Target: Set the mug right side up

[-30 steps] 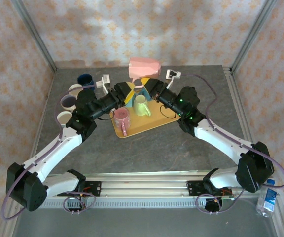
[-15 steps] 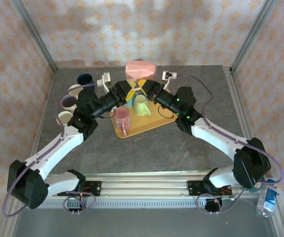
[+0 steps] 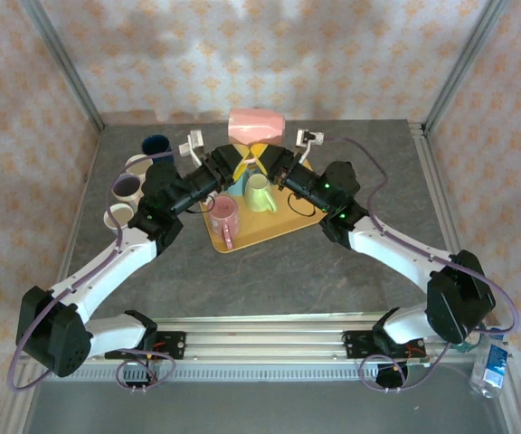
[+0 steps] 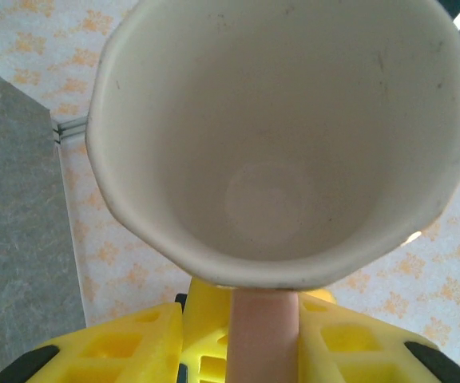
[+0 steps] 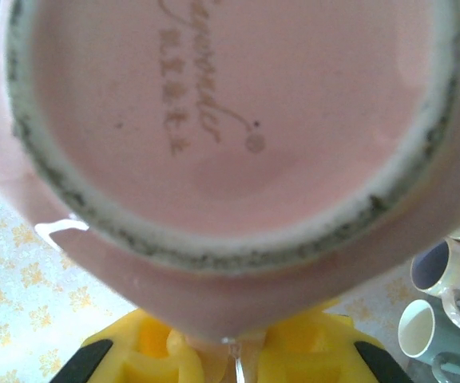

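Only my right gripper is holding the pink mug's handle (image 4: 263,331) tightly and my left gripper is still open around it, so my left gripper should close before my right gripper opens and moves back; my left gripper will then stand the mug upright next to the dark blue mug (image 3: 156,146).
The pink mug (image 3: 257,125) hangs on its side above the yellow tray (image 3: 269,231), held by my right gripper alone. In the left wrist view its white inside (image 4: 278,144) faces me, and its pink handle (image 4: 263,335) runs down between the yellow fingers (image 4: 134,351) of my left gripper (image 4: 263,355), which are still open around it. The right wrist view faces the mug's stamped base (image 5: 230,120). My right gripper (image 5: 234,363) is shut on a thin part of the mug under the base. From above, the left gripper (image 3: 233,163) and the right gripper (image 3: 269,159) meet under the mug.
A smaller pink mug (image 3: 223,215) and a pale green mug (image 3: 260,193) stand on the tray. Several more mugs, one dark blue (image 3: 156,145), line the table's left side. A water bottle (image 3: 491,366) stands off the table at the bottom right.
The pink mug has shifted slightly left and turned to lie more level. The left gripper's fingers have not yet closed on its handle. The right gripper has kept its hold.
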`<action>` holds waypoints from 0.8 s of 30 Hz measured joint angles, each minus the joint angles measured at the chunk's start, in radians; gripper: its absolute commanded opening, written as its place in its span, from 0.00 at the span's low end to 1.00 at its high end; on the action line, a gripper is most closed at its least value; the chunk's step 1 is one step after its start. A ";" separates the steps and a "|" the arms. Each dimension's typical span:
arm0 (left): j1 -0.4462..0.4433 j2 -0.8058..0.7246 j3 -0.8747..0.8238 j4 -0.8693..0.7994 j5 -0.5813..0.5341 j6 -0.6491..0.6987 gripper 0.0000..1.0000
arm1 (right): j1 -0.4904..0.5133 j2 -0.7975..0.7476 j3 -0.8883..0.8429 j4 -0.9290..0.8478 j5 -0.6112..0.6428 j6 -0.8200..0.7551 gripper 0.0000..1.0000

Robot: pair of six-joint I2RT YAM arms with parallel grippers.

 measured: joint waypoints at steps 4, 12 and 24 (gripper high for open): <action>0.000 0.000 0.000 0.006 -0.017 0.002 0.34 | 0.002 0.003 -0.002 0.012 0.000 0.009 0.00; 0.000 -0.002 0.000 0.015 -0.021 0.006 0.03 | 0.002 0.008 -0.013 0.023 0.005 0.018 0.00; 0.002 -0.024 -0.013 0.002 -0.063 0.081 0.00 | 0.011 0.006 -0.024 0.060 0.020 0.003 0.58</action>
